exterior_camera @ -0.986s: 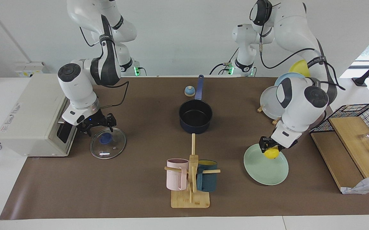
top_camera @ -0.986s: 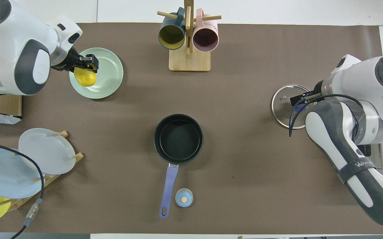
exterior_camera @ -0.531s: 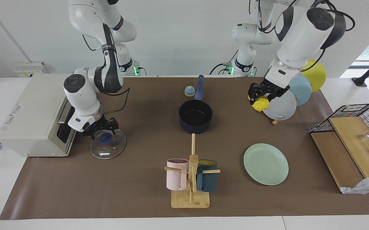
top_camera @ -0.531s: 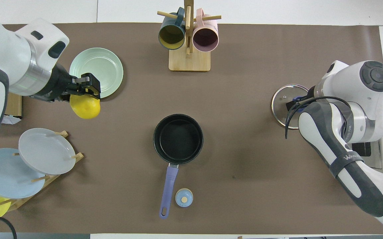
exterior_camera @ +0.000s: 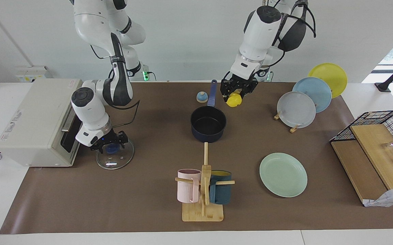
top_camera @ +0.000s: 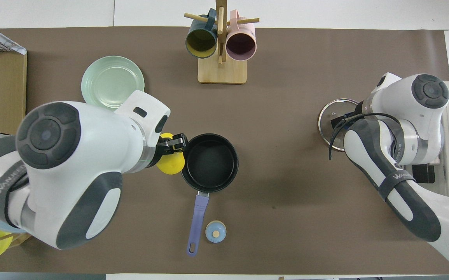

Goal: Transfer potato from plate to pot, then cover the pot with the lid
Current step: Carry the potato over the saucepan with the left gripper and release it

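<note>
My gripper will lower the glass lid [top_camera: 337,110], and it should lie flat over the potato, because the lid's round rim [top_camera: 319,124] looks as wide as the pot's opening.
My left gripper [exterior_camera: 236,91] is shut on the yellow potato [exterior_camera: 233,100], held in the air. From overhead the potato [top_camera: 169,164] hangs over the mat just beside the rim of the dark navy pot [top_camera: 209,162], toward the left arm's end. The pot [exterior_camera: 208,134] stands empty, its blue handle pointing to the robots. The mint-green plate [exterior_camera: 283,174] lies bare. My right gripper [exterior_camera: 109,143] is open, low over the blue knob of the glass lid [exterior_camera: 114,159], which lies flat on the mat. In the overhead view that gripper is mostly hidden under its own arm.
A mug rack [exterior_camera: 203,190] with a pink and a teal mug stands farther from the robots than the pot. A small blue-topped dome [exterior_camera: 201,97] sits beside the pot's handle. A plate rack [exterior_camera: 303,100], a white appliance [exterior_camera: 36,119] and a wire basket [exterior_camera: 383,129] line the table's ends.
My left gripper lifted the potato off the plate and carried it up and across to the pot's side. My right gripper sank a little over the lid's knob.
</note>
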`<state>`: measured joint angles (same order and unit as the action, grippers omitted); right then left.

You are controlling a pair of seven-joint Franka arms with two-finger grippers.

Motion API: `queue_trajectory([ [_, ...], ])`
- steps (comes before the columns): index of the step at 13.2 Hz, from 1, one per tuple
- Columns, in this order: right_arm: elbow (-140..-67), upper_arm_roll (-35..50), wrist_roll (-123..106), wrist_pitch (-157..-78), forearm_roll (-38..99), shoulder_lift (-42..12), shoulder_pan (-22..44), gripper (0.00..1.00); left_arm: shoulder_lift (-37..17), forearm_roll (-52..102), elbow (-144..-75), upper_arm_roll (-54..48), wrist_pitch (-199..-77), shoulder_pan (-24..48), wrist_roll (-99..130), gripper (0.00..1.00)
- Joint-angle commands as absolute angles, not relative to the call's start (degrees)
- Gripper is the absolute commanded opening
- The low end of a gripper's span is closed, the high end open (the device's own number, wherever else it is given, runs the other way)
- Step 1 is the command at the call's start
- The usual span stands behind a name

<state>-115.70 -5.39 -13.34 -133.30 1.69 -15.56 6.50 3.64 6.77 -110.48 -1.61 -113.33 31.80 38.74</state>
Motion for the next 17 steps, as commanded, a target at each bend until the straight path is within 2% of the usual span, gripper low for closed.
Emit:
queue_trajectory([
  [1, -115.9, -5.2, -15.0, -133.9, 3.7, -15.5, 6.1, 1.00, 0.5, 7.3, -113.6, -0.5, -120.8, 35.8, 41.0, 0.00],
  [5, -115.8, -5.2, -15.9, -132.1, 3.6, -15.4, 6.2, 0.96, -5.3, 2.5, -115.6, -0.4, -128.5, 38.8, 41.9, 0.00],
  [7, -115.7, -5.2, -15.9, -132.3, 3.1, -15.4, 6.2, 0.93, -6.3, -0.1, -116.5, -0.5, -131.1, 39.4, 41.6, 0.00],
  [9, -115.7, -5.2, -16.0, -132.3, 2.9, -15.5, 6.2, 0.86, -8.1, -0.7, -117.4, -0.5, -132.4, 40.8, 41.6, 0.00],
  [13, -115.4, -5.2, -18.4, -132.3, 2.8, -15.5, 6.1, 0.64, -9.2, -3.0, -120.3, -0.5, -135.8, 41.7, 41.8, 0.00],
  [15, -115.4, -5.2, -18.5, -132.1, 2.8, -15.5, 6.1, 0.58, -9.9, -3.0, -120.6, -0.4, -136.5, 43.0, 42.0, 0.00],
  [17, -114.6, -5.2, -18.5, -131.8, 2.8, -15.6, 6.2, 0.58, -10.4, -3.1, -121.5, -0.4, -137.5, 43.3, 42.0, 0.00],
])
